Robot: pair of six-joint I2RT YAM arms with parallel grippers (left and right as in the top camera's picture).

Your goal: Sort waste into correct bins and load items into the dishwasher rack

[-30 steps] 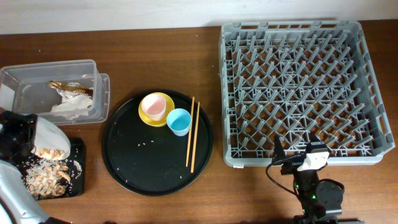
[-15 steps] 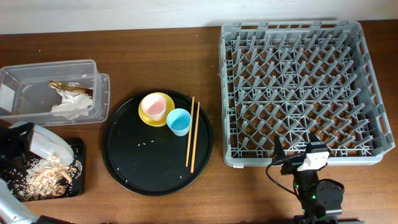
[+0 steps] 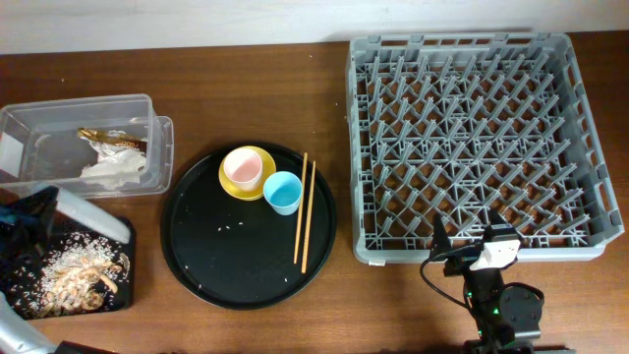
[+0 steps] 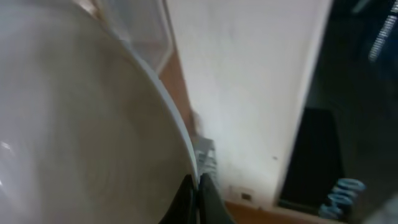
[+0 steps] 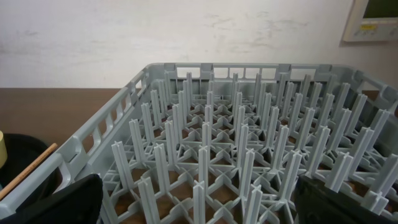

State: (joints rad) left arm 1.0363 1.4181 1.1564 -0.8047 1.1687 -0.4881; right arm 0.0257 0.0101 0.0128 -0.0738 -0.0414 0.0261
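Note:
My left gripper is carrying the plate to the round tray's free space [image 3: 224, 252]; the scraps [image 3: 81, 280] lie in the shallow tray, so I should continue until it lies flat.
My left gripper [image 3: 28, 221] is shut on the rim of the white round plate [image 3: 88, 210], which is tipped steeply over the shallow black tray [image 3: 18, 295]. Beige food scraps with rice [image 3: 74, 275] lie in that tray. In the left wrist view the plate [image 4: 74, 124] fills the left side, its rim between my jaws [image 4: 196, 190]. The clear tub [image 3: 39, 147] holds the white napkin [image 3: 113, 169] and the brown-gold wrapper [image 3: 116, 141]. The pink cup [image 3: 242, 167] sits on the yellow saucer [image 3: 232, 185], beside the blue cup [image 3: 283, 192] and chopsticks [image 3: 305, 211]. My right gripper [image 3: 472, 248] is open and empty in front of the grey rack [image 3: 352, 147].
The cups, saucer and chopsticks rest on a large round black tray [image 3: 226, 256] with a few rice grains. In the right wrist view the rack's pegs [image 5: 236, 155] stand just beyond my open fingers [image 5: 205, 208], and a chopstick tip [image 5: 28, 169] shows at left.
The plate has tipped up more steeply but is still over the tray. The food scraps have slid off it into the shallow black tray. The right arm has not moved.

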